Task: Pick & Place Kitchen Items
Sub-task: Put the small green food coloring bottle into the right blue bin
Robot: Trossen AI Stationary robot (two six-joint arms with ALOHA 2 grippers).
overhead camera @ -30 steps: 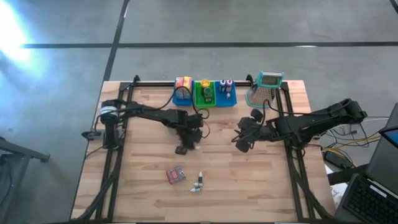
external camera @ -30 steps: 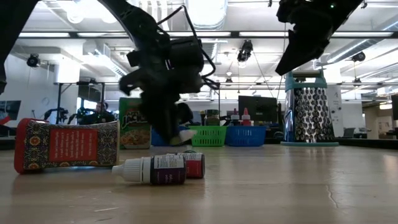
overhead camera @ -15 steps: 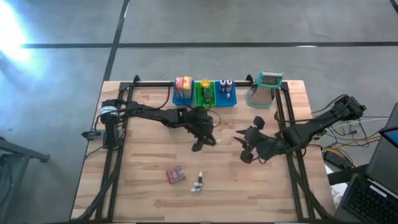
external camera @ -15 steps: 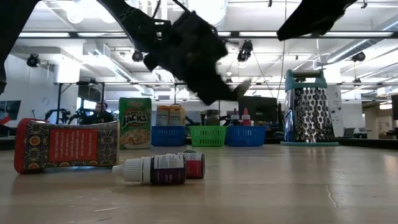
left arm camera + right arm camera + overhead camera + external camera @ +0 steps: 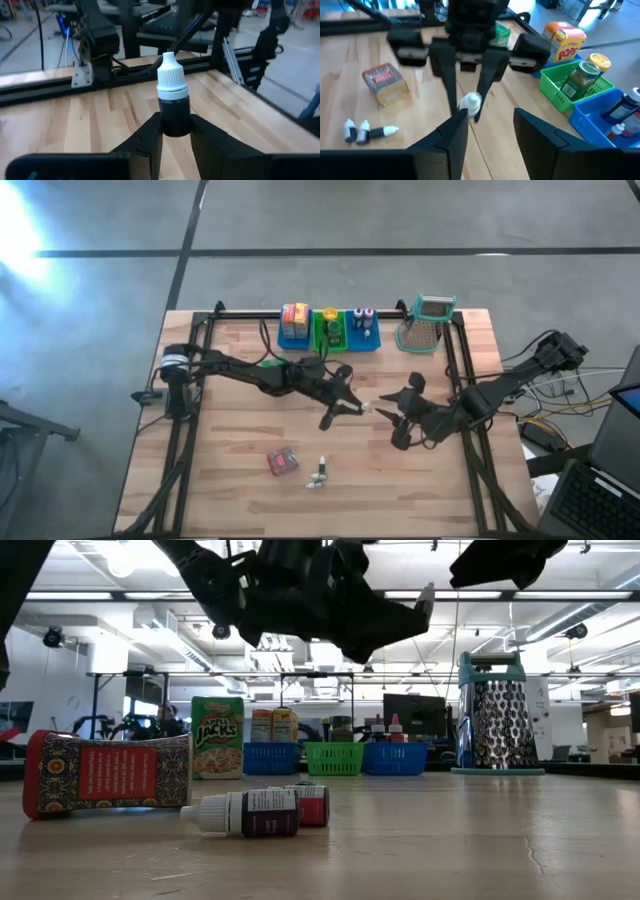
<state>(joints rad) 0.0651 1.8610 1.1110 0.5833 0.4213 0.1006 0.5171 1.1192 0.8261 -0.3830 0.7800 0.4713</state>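
Observation:
The robot's left gripper is covering the dropper bottle's dark body [image 5: 175, 116], so the right gripper should grab the bottle by its white cap [image 5: 471, 103] before the left gripper opens.
My left gripper [image 5: 350, 407] hangs above the table's middle, shut on a small dark dropper bottle [image 5: 173, 102] with a white cap [image 5: 362, 408]. My right gripper [image 5: 392, 421] is open, just right of that cap and facing it; in its wrist view the cap [image 5: 470, 102] stands between and beyond its fingers [image 5: 451, 136]. A red packet [image 5: 283, 462] and two or three small bottles [image 5: 319, 476] lie flat near the near edge. A green cereal box [image 5: 217, 737] stands further back on the left. My left gripper pinches the bottle's dark body [image 5: 174, 124] between its two fingers, below the white cap [image 5: 172, 75]. The fingers reach level from the table's left and cross the bottle. The bottle is lifted clear of the table, standing about upright with its cap up.
At the far edge stand a blue bin [image 5: 293, 335] with a yellow box, a green bin [image 5: 330, 333] with a jar and a blue bin [image 5: 364, 335] with bottles. The metal grater [image 5: 430, 323] stands right of them. Bare wood lies at the right near side.
My left gripper has risen from the table with the bottle, swung toward the table's right and tipped from pointing down to about level. The bottle now hangs clear, cap up. My right gripper has shifted toward the near edge and turned toward the bottle.

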